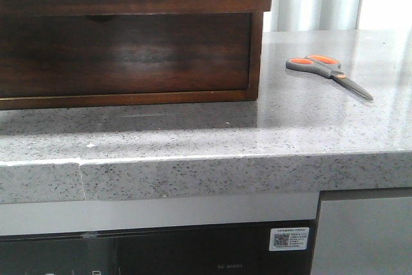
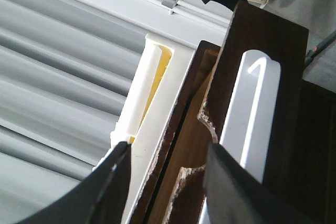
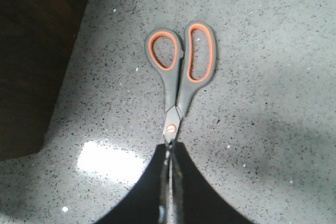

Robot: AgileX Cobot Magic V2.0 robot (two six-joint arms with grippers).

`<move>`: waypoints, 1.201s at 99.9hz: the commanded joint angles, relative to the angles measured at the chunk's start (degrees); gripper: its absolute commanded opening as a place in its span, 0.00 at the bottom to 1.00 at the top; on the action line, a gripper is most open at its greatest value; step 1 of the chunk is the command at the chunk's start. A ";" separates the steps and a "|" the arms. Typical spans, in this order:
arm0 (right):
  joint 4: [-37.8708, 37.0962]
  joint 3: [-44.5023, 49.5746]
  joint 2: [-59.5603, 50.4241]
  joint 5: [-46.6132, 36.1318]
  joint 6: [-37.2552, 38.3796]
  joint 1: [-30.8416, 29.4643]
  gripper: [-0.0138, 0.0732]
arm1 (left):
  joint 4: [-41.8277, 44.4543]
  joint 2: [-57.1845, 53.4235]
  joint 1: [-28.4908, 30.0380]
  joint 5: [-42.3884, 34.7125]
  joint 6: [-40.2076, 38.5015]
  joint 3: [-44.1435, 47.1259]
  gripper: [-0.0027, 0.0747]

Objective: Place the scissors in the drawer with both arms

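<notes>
The drawer is already open for the scissors, and its white handle is at an angle to my left gripper. Next, I turn that gripper level with the handle.
The scissors lie flat on the grey speckled counter to the right of the cabinet, grey handles with orange lining toward the cabinet, blades pointing right and forward. The drawer has a dark brown front with a finger notch at its top edge, and it sits pulled open from the wooden cabinet. Neither arm shows in the front view. My right gripper is shut and hangs above the scissors, its fingertips covering the blades. My left gripper is open and empty over the cabinet's brown wooden edges.
The counter runs forward to a thick front edge. The cabinet's side wall is close to the scissors. A white flat piece lies by the cabinet top and a white handle is fixed to the drawer front, with grey ribbed curtain behind.
</notes>
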 commanded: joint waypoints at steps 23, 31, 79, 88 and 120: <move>0.83 -1.42 -7.64 -4.06 -0.79 1.50 0.08 | -2.98 -0.06 -0.56 -3.01 -0.79 -1.41 0.43; 0.83 -1.42 -9.77 -4.06 -0.79 1.50 0.08 | -2.72 -0.80 -0.56 -3.26 -0.79 -0.79 0.43; 0.96 -1.19 -24.95 -7.08 -1.18 1.50 0.08 | -4.00 -15.89 -0.56 0.01 -19.97 3.61 0.23; 1.05 -1.19 -28.56 -7.74 -1.34 1.50 0.08 | -4.00 -19.02 -0.56 3.95 -27.23 3.61 0.10; 1.09 10.09 -45.29 -15.79 -2.86 1.50 0.08 | -4.00 -25.14 -0.56 14.24 -44.62 4.11 0.01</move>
